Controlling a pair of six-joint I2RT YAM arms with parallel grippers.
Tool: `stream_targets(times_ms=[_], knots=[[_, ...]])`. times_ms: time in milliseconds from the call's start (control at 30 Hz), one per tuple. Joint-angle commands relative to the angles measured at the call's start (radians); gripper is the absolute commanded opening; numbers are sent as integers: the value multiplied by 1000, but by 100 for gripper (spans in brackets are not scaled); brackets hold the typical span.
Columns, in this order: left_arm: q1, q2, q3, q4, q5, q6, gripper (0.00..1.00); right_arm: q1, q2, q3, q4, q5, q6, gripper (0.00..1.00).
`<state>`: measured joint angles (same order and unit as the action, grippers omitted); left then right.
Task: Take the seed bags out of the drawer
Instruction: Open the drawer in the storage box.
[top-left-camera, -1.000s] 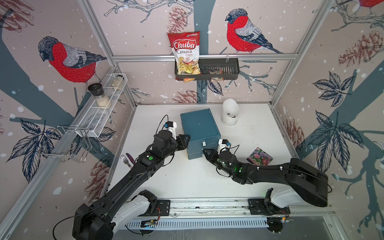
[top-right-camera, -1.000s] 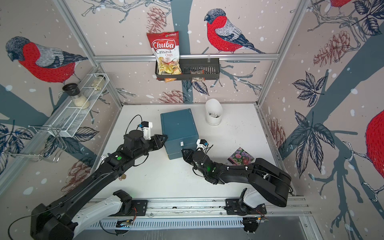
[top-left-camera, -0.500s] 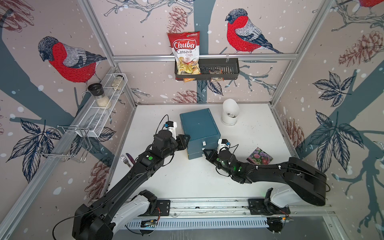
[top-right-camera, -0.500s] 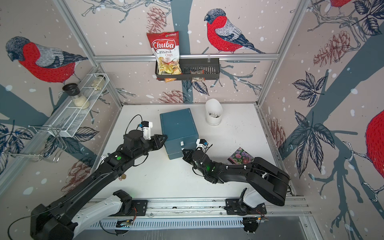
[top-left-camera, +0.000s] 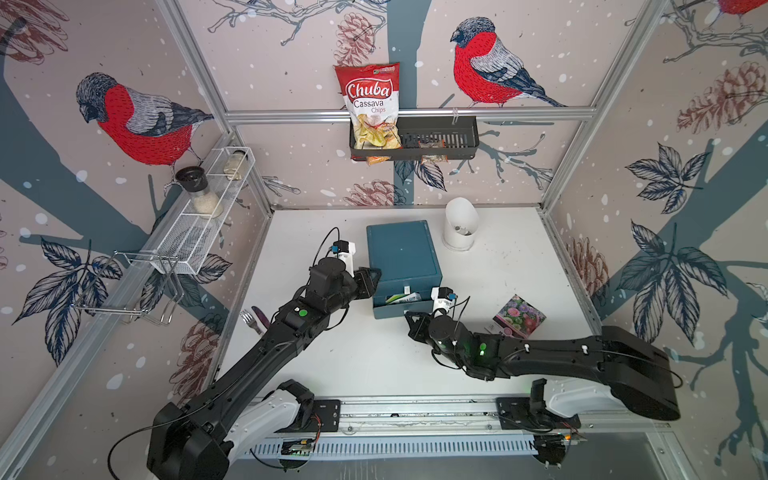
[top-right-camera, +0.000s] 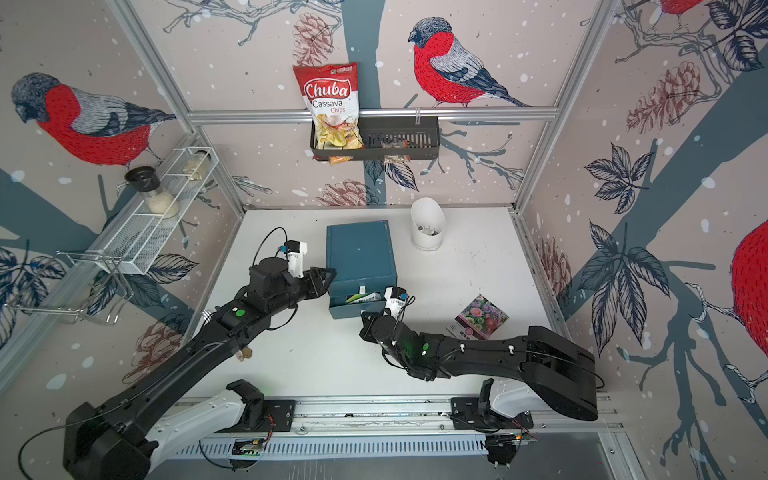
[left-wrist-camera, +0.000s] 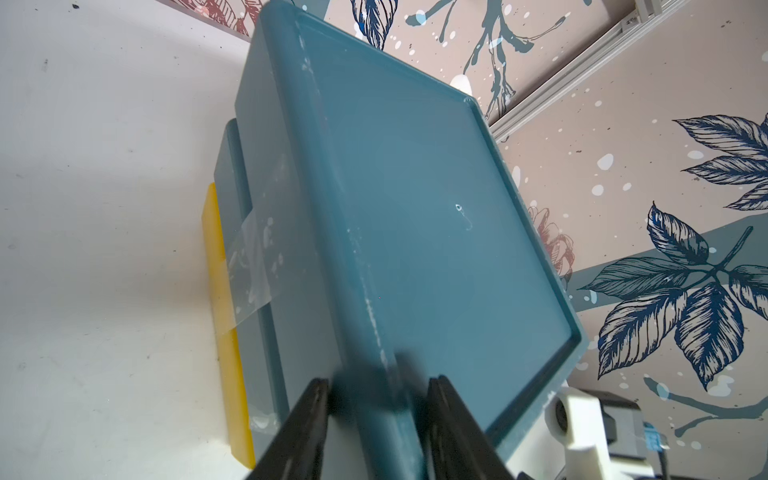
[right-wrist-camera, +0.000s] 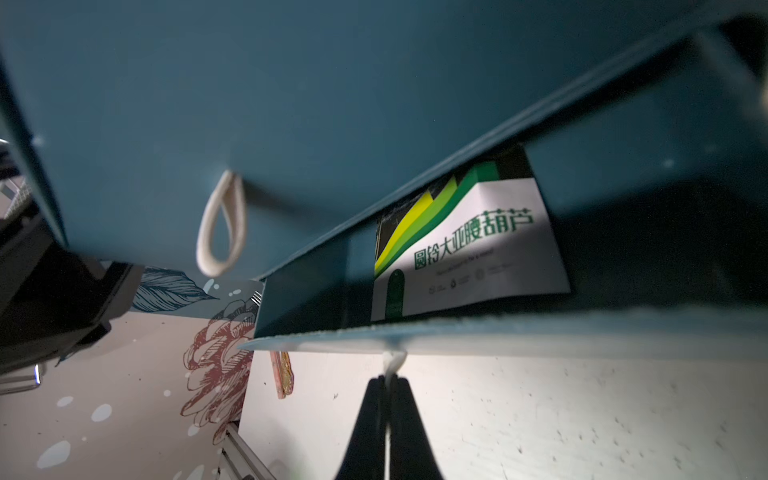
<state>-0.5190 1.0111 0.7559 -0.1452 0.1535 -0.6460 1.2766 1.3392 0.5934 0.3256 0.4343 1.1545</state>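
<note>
The robot's left gripper clamps the box, which covers the bag's top (top-left-camera: 397, 296), so the right gripper carries on pulling the white pull loop (right-wrist-camera: 392, 362) until the seed bag lies open.
The teal drawer box (top-left-camera: 401, 253) stands mid-table. Its lower drawer (top-left-camera: 395, 311) is pulled partly out. Inside lies a green-and-white seed bag (top-left-camera: 401, 298), seen close in the right wrist view (right-wrist-camera: 469, 241). My right gripper (top-left-camera: 409, 320) (right-wrist-camera: 388, 378) is shut on the drawer's white pull loop (right-wrist-camera: 392, 361). My left gripper (top-left-camera: 374, 276) (left-wrist-camera: 378, 382) clamps the box's left front edge, one finger on each side. A pink-flowered seed bag (top-left-camera: 519, 316) lies on the table to the right, also in a top view (top-right-camera: 482, 318).
A white angled cup (top-left-camera: 459, 226) stands to the right of the box, near its back end. A fork (top-left-camera: 249, 320) lies at the table's left edge. A wire shelf (top-left-camera: 199, 224) with jars hangs on the left wall, and a black basket (top-left-camera: 436, 133) with a Chuba chips bag (top-left-camera: 371, 106) on the back wall.
My right gripper has shut on the pull loop and drawn back towards the front, sliding the lower drawer out so the green-and-white bag shows. The left arm has stayed on the box.
</note>
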Motion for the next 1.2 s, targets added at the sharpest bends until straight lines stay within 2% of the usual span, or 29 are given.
stream_targets(times_ms=[0, 300, 533, 733, 967, 1167], knots=[[4, 24, -2, -140, -11, 37, 42, 47, -20, 15, -110, 69, 12, 0], [4, 34, -12, -144, -26, -5, 41, 185, -40, 75, -393, 234, 107, 0], [4, 27, -28, -134, -17, -19, 41, 310, -37, 116, -571, 315, 211, 0], [4, 27, -29, -129, -15, -16, 41, 364, -33, 143, -641, 331, 259, 0], [4, 30, -29, -129, -6, -8, 41, 372, -6, 163, -647, 313, 250, 0], [5, 35, -28, -126, 3, 0, 41, 412, 68, 255, -751, 340, 263, 0]])
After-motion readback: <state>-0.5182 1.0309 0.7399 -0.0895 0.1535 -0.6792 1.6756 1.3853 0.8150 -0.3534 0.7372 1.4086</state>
